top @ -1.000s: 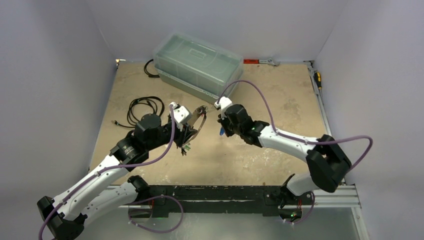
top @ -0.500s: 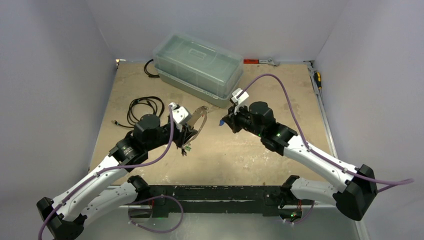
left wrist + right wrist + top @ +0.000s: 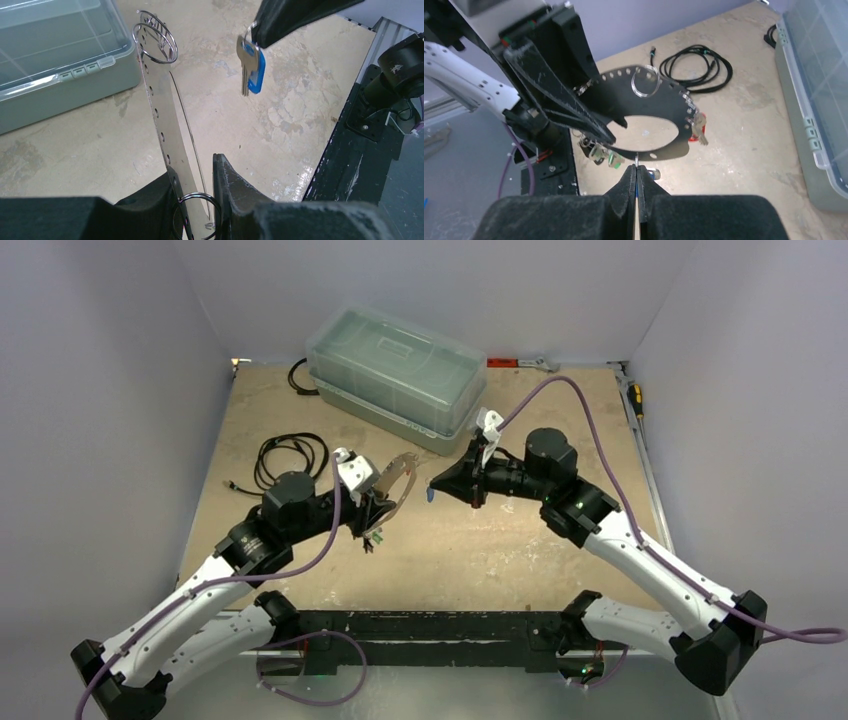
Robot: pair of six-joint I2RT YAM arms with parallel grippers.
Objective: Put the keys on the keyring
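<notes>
The blue key faces the keyring's flat side, below the wire ring, so the robot's right gripper should go up and bring the key to the wire ring from above.
My left gripper is shut on the rim of the keyring, a flat grey disc held on edge above the table. In the left wrist view the keyring rises from between my fingers, with wire rings at its top. My right gripper is shut on a blue-tagged key just right of the keyring. The blue key hangs from it. In the right wrist view my gripper faces the keyring; a green-tagged key and a red one hang from it.
A clear plastic box stands behind both grippers and close to the right wrist. A coiled black cable lies to the left. A wrench lies at the back edge and a screwdriver at the right edge. The black base rail runs along the front.
My right arm has swung its wrist out to the right and back, turning the gripper to point left at the keyring with the blue key. My left gripper has shifted slightly, tilting the keyring.
</notes>
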